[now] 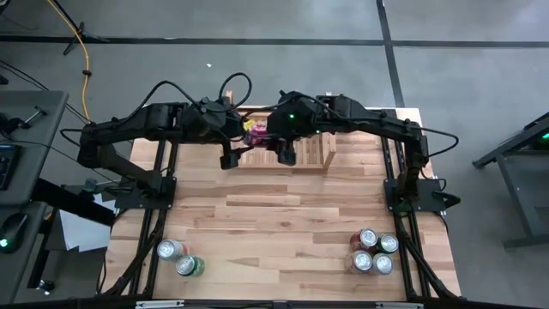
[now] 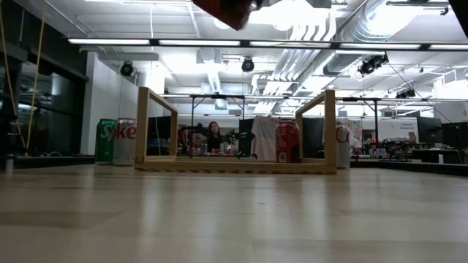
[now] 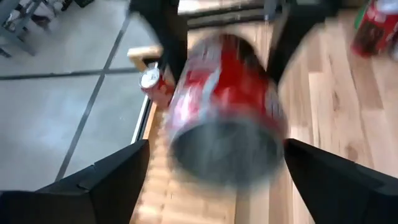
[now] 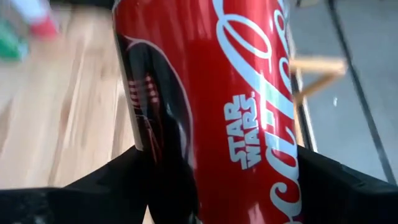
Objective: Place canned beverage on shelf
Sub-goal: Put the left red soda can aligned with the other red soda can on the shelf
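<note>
Next, I turn the can top up with my right gripper before my left gripper takes the can's side, because the can's bottom end points at my left gripper.
A red Coca-Cola can hangs in the air above the shelf, the pale wooden rack at the table's far middle. My right gripper is shut on it. My left gripper is open, one finger on each side of the can's bottom end, with a gap showing at one side. In the high view both grippers meet over the shelf. In the low view only the can's lower tip shows at the top edge. Another red can stands upright inside the shelf. My right gripper pinches the can's side wall between its two fingers, away from the bottom end. The fingers come slanting down from the table's right side and lie across the can. The can is tilted, lifted clear above the shelf, its bottom toward my left gripper.
Two cans stand near the table's front left, and several cans at the front right. In the low view a green can and a silver can stand left of the shelf. A person sits far behind the table.
</note>
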Tool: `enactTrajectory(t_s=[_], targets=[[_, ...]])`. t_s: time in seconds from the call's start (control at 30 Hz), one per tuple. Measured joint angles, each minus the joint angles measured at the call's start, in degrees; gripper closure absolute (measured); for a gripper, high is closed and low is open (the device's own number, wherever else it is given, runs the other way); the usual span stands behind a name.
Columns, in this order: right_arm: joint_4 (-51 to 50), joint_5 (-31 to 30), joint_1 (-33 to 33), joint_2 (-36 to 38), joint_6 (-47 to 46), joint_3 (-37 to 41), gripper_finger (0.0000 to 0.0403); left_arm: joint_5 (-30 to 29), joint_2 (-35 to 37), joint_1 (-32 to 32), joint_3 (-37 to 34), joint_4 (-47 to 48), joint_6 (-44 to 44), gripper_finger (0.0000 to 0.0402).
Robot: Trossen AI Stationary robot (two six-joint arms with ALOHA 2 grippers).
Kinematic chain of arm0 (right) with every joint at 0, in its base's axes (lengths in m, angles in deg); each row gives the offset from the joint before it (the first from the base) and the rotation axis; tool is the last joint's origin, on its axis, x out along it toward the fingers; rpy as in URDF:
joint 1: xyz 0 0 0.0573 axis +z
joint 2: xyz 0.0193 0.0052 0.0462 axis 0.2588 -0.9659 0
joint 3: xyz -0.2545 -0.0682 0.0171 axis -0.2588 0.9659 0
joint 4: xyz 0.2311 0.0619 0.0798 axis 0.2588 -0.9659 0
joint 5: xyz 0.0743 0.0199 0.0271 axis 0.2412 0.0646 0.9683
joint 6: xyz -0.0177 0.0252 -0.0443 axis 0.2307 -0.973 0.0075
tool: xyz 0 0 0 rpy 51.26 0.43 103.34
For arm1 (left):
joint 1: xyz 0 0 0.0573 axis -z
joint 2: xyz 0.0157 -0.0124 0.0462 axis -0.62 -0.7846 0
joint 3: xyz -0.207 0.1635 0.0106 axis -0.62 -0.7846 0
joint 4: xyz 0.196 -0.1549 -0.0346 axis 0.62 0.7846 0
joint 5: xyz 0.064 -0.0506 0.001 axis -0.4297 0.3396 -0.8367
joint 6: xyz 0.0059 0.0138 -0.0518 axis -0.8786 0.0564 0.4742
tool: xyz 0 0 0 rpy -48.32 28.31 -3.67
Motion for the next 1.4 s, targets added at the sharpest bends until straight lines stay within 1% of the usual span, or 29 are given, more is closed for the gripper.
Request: enactTrajectory(t_s=[0.13, 0.2, 0.27, 0.37, 0.43, 0.47, 0.57, 0.67, 0.73, 0.77, 0.8, 0.87, 0.93, 1.07, 1.17, 1.23, 1.4], targets=[[-8.7, 0.1, -2.0, 1.3, -0.2, 0.0, 0.0111, -1.9, 2.6, 0.0, -0.1, 5.6, 5.3, 0.0039], [-11.7, 0.7, -3.2, 2.4, -0.4, 1.2, 0.0111, -1.8, 5.0, 0.0, -2.2, 5.4, 8.4, 0.0038], [-10.9, 1.7, -4.2, 4.8, -1.0, 4.6, 0.0111, -1.7, 8.2, 0.0, -6.3, 2.7, 11.8, 0.0037], [-5.9, 3.6, -5.1, 10.8, -3.2, 13.6, 0.0111, -1.5, 14.6, 0.1, -16.4, -6.0, 16.5, 0.0036], [0.9, 4.0, -5.4, 16.0, -6.7, 22.5, 0.0111, -1.3, 19.2, 0.6, -24.9, -15.5, 20.2, 0.0036], [5.5, 4.3, -5.4, 18.8, -9.1, 27.2, 0.0111, -1.0, 21.4, 0.9, -29.4, -21.8, 22.2, 0.0035], [22.5, 5.0, -4.7, 26.8, -18.3, 41.6, 0.0111, -0.3, 25.7, 1.7, -42.4, -43.7, 26.3, 0.0035], [45.2, 3.5, -2.9, 31.7, -27.6, 53.6, 0.0111, -0.3, 25.6, 2.0, -52.4, -67.3, 28.2, 0.0035], [60.2, 2.2, -1.7, 32.7, -31.9, 59.1, 0.0111, -0.1, 23.2, 1.9, -56.1, -79.4, 28.5, 0.0035], [66.7, 1.9, -1.1, 32.6, -33.3, 60.8, 0.0111, 0.0, 21.7, 1.9, -56.9, -83.7, 28.4, 0.0035], [71.2, 1.6, -0.8, 32.3, -34.3, 62.0, 0.0111, 0.0, 20.2, 1.8, -57.0, -85.8, 28.4, 0.0035], [76.6, 0.6, 0.0, 30.7, -35.6, 62.5, 0.0111, 0.5, 17.0, 1.4, -56.0, -88.1, 28.4, 0.0035], [76.2, 0.1, 0.7, 29.0, -35.9, 62.2, 0.0111, 2.5, 14.3, 0.6, -54.0, -88.5, 28.4, 0.0035], [74.6, 0.8, 2.1, 25.6, -34.1, 58.9, 0.0111, 6.6, 9.7, -0.9, -49.4, -88.7, 28.0, 0.0035], [74.6, 1.4, 2.6, 24.5, -33.9, 57.3, 0.0111, 9.0, 8.3, -1.9, -46.8, -88.8, 26.7, 0.0035], [73.9, 1.6, 2.9, 23.9, -33.7, 57.1, 0.0111, 9.5, 7.7, -2.5, -45.7, -88.7, 25.9, 0.0035], [74.6, 2.2, 3.2, 23.4, -33.5, 56.3, 0.0111, 11.6, 6.5, -3.4, -44.2, -88.6, 25.8, 0.0035]])
